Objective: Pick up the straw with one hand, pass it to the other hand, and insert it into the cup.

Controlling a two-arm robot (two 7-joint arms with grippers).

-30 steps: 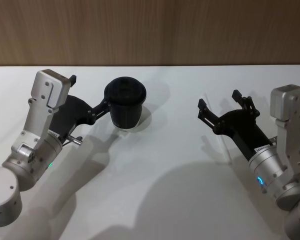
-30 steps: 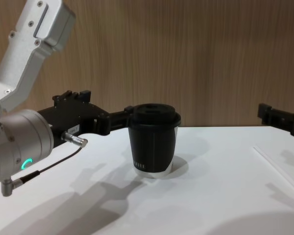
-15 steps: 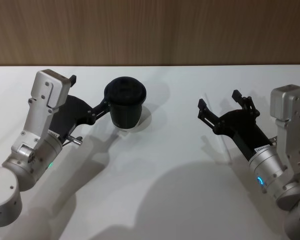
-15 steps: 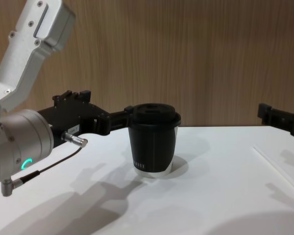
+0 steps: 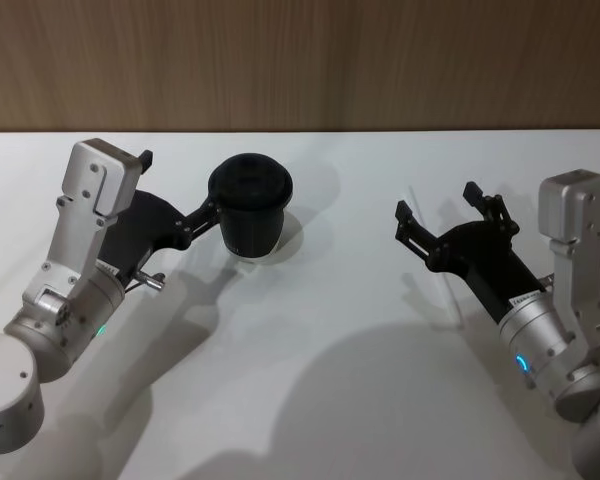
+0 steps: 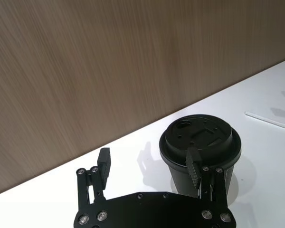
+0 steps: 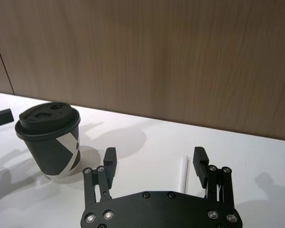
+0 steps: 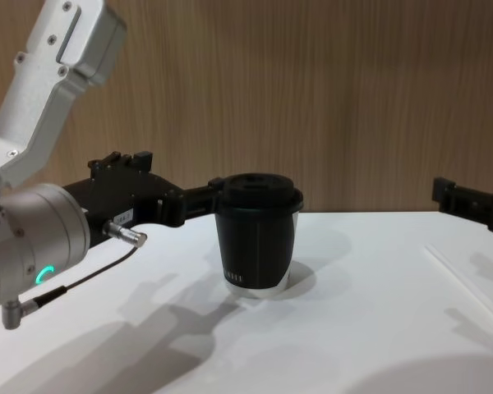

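The thin white straw's long free part should stay straight when I pick the straw up by its near end, because the straw lies in a straight line (image 8: 464, 283).
The black lidded cup (image 5: 250, 205) stands upright on the white table, also seen in the chest view (image 8: 257, 238). My left gripper (image 5: 180, 185) is open beside it, one finger (image 6: 194, 164) close to the cup's (image 6: 199, 142) lid and the other out to the side. The thin white straw (image 7: 184, 173) lies flat on the table to the right, a faint line in the chest view (image 8: 456, 275). My right gripper (image 5: 436, 200) hovers open over it. In the right wrist view the straw lies under the right gripper (image 7: 154, 156), nearer one finger and untouched.
A wood-panelled wall (image 5: 300, 60) runs along the table's far edge. The white table (image 5: 330, 350) is bare between the two arms and in front of the cup. Beside the left wrist hangs its thin dark cable (image 8: 90, 275).
My right gripper has dipped very slightly. The cup, straw and left gripper have not moved.
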